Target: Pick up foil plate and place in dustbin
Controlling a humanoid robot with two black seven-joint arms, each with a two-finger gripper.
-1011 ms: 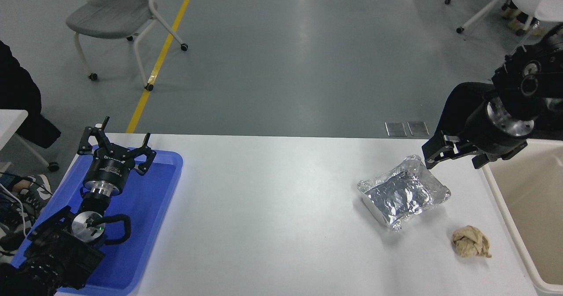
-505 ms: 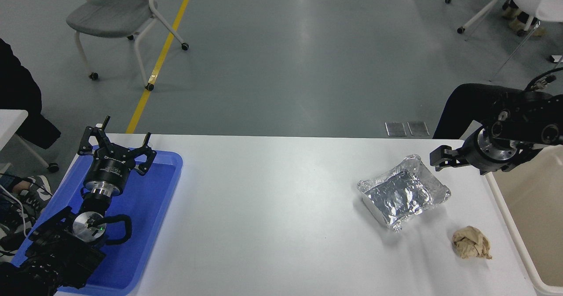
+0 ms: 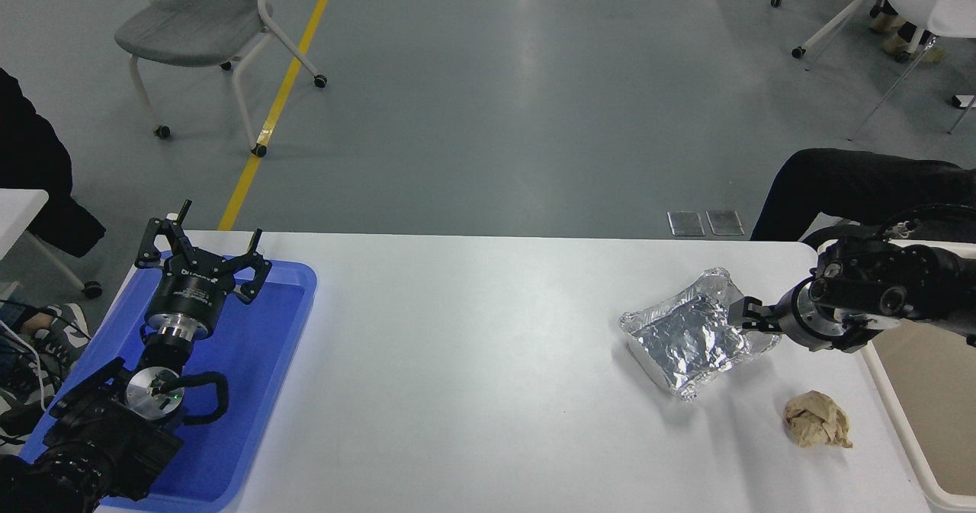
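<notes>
A raised side (image 3: 647, 363) borders the plate's flat side. So the foil plate (image 3: 697, 334) will stay spread in its shape when I pick it up by one rim.
The foil plate (image 3: 690, 339), shiny and crinkled, lies on the white table (image 3: 473, 360) at the right. My right gripper (image 3: 745, 319) comes in low from the right edge and is open at the plate's right rim, touching or nearly touching it. The plate rests flat on the table. The beige dustbin (image 3: 890, 391) stands at the table's right edge, partly cut off by the picture and partly covered by my right arm. My left gripper (image 3: 200, 258) is parked open over the blue tray at the lower left.
A crumpled tan paper ball (image 3: 817, 419) lies in front of the plate, near the dustbin. A blue tray (image 3: 259, 376) sits at the left under my left arm. A person's dark-clothed leg (image 3: 839, 185) is at the far right corner. Chairs stand on the floor beyond.
My right arm has come down from above the plate's far right corner and moved nearer, so the gripper is now low at the plate's right rim. The plate, paper ball and left arm have not moved.
</notes>
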